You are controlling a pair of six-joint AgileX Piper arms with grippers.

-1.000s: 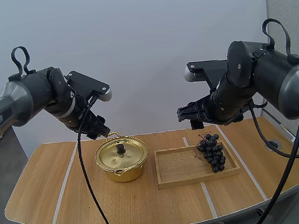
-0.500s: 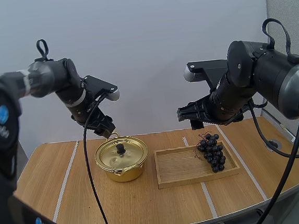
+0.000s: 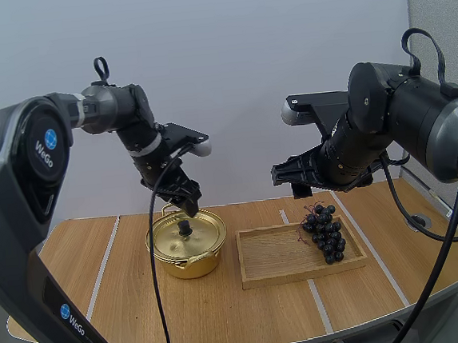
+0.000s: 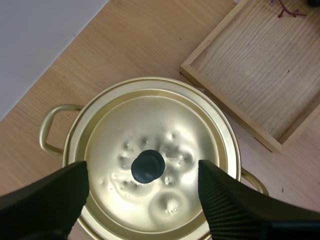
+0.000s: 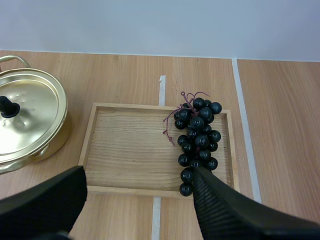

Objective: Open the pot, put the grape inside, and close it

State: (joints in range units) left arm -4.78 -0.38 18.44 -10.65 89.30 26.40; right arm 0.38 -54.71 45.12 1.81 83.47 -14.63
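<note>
The lid's round rim (image 3: 172, 258) sits clear of the pot's side handles. The lid will therefore come away from the pot freely when I raise the lid's black knob.
A gold pot (image 3: 185, 243) stands on the table with its lid (image 4: 150, 165) on, a black knob (image 4: 148, 166) at the lid's centre. My left gripper (image 3: 182, 200) hovers open just above the knob (image 3: 184, 226), its fingers (image 4: 45, 200) standing to either side of the knob without touching it. A dark bunch of grapes (image 3: 323, 232) lies at the right end of the wooden tray (image 3: 278, 255). My right gripper (image 3: 292, 178) hangs open well above the tray, over the grapes (image 5: 198, 141) and the tray (image 5: 130, 150), holding nothing.
Pale tape lines (image 3: 100, 268) run across the wooden table (image 3: 226, 316). The tray (image 4: 260, 80) lies close to the pot's right side. A round fitting (image 3: 418, 222) sits in the table near its right edge.
My left arm has swung right and come over the pot, bringing its open gripper above the lid knob. The right arm, the pot and the grapes have stayed still.
</note>
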